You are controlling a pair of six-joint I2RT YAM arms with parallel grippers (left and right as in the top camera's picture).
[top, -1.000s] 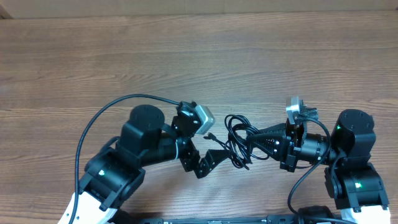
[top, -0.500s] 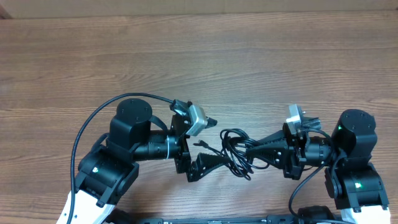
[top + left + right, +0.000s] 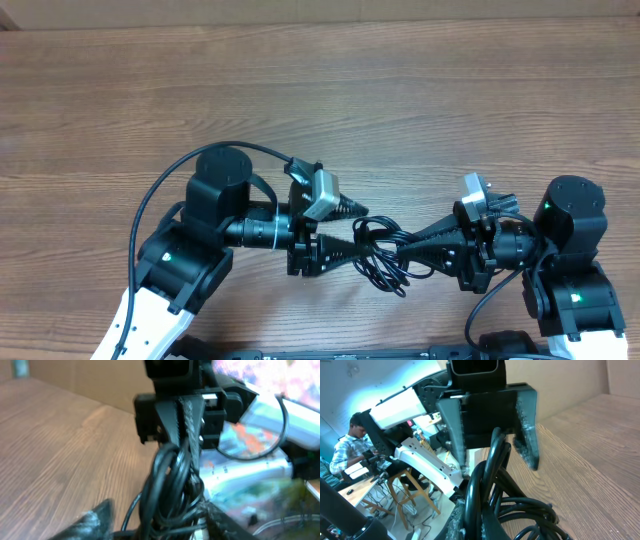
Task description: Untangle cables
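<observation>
Several cable loops together [image 3: 396,241] are pinched in my right gripper, so my left gripper should hold the bundle [image 3: 364,233] while my right gripper moves back and takes a loose loop.
The cables [image 3: 385,270] are a tangle of thin black loops hanging between the two grippers, high above the table. My right gripper [image 3: 402,243] points left and is shut on a strand of the bundle; in the right wrist view its fingers [image 3: 459,517] pinch a loop of the cables [image 3: 530,510]. My left gripper [image 3: 360,228] points right and straddles the other side of the bundle. In the left wrist view the cables [image 3: 167,480] stand between its fingers [image 3: 95,520]. The left one is still closing on the bundle, so the left gripper [image 3: 159,510] is partly open.
The wooden table [image 3: 320,90] stretches away behind the arms. Thick black arm wires [image 3: 150,200] arc beside the left arm and under the right arm. Both arm bases stand at the near edge.
My left gripper has swung to the right onto the bundle and its jaws have narrowed around it. The right gripper has kept its hold and barely moved.
</observation>
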